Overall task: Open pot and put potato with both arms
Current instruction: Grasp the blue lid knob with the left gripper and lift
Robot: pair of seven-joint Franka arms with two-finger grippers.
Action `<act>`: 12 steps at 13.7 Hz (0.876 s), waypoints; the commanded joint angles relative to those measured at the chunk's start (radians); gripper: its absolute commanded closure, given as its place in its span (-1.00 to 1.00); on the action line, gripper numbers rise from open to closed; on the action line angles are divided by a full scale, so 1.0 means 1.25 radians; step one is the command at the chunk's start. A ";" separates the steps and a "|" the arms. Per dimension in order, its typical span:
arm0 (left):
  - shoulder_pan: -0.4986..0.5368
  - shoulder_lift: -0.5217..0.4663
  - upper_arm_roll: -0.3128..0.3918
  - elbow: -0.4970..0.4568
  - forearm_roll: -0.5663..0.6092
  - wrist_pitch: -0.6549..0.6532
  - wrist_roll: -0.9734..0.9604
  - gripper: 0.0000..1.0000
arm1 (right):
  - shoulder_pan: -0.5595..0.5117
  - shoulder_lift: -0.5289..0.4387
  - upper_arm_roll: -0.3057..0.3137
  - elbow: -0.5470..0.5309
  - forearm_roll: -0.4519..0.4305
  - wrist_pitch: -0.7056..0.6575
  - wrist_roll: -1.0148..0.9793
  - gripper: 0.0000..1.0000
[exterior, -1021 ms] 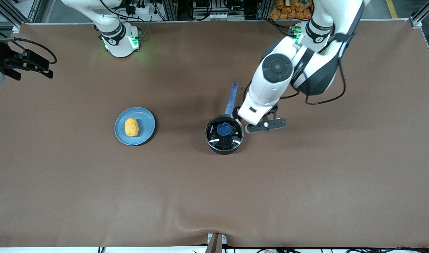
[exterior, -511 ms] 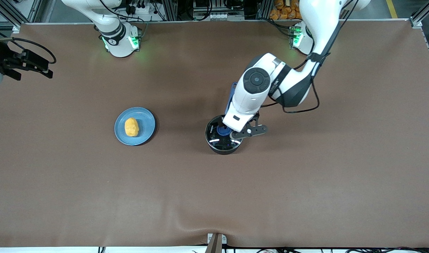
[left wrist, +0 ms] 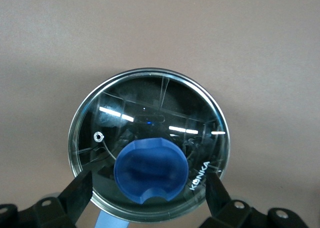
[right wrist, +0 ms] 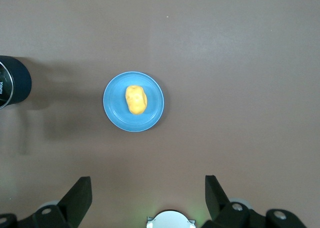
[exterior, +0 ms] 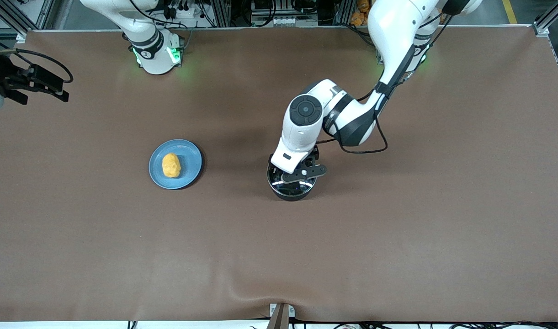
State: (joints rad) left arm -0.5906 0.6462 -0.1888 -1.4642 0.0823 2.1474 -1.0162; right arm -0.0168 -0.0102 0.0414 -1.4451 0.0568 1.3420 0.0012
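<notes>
My gripper will find the black pot (exterior: 291, 189) empty when it lifts the lid, because only plain dark shows through the glass lid (left wrist: 150, 101) under the reflections.
The black pot (exterior: 289, 192) stands mid-table with its glass lid (left wrist: 150, 105) on; it also shows in the right wrist view (right wrist: 12, 82). My left gripper (exterior: 298, 175) hovers just over the lid, open. In the left wrist view the gripper (left wrist: 148, 184) has its fingers (left wrist: 77, 193) on either side of the blue knob (left wrist: 150, 168), not touching it. The arm hides the pot's handle in the front view; a strip of the handle (left wrist: 109, 221) shows in the left wrist view. The yellow potato (exterior: 171, 165) lies on a blue plate (exterior: 189, 160). My right gripper (right wrist: 147, 185) waits open and empty, high over the table between its base and the plate.
The plate with the potato (right wrist: 135, 99) sits toward the right arm's end of the brown table. A black rig (exterior: 32, 80) juts in at that end's edge. The right arm's base (exterior: 156, 52) glows green.
My left arm has swung from beside the pot to over its lid, and the open fingers now bracket the knob. The pot handle became hidden. The right arm has not moved.
</notes>
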 commanded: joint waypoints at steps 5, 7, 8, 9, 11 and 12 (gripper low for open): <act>-0.013 0.034 0.011 0.025 0.031 0.000 -0.025 -1.00 | -0.018 -0.002 0.010 0.001 0.013 -0.007 -0.003 -1.00; -0.013 0.034 0.011 0.025 0.031 0.004 -0.025 -1.00 | -0.018 -0.002 0.010 0.001 0.013 -0.008 -0.003 -1.00; -0.013 0.039 0.011 0.025 0.032 0.004 -0.025 -1.00 | -0.018 -0.002 0.010 0.001 0.013 -0.008 -0.003 -1.00; -0.016 0.040 0.011 0.025 0.031 0.005 -0.026 -1.00 | -0.018 -0.002 0.010 0.001 0.013 -0.007 -0.003 -1.00; -0.018 0.045 0.012 0.025 0.032 0.006 -0.026 -1.00 | -0.018 -0.002 0.010 0.001 0.013 -0.008 -0.003 -1.00; -0.020 0.046 0.012 0.025 0.032 0.011 -0.026 -1.00 | -0.018 -0.002 0.010 0.001 0.013 -0.008 -0.003 -1.00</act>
State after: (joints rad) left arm -0.5968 0.6820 -0.1854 -1.4634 0.0944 2.1527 -1.0226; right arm -0.0169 -0.0102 0.0414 -1.4452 0.0571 1.3411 0.0012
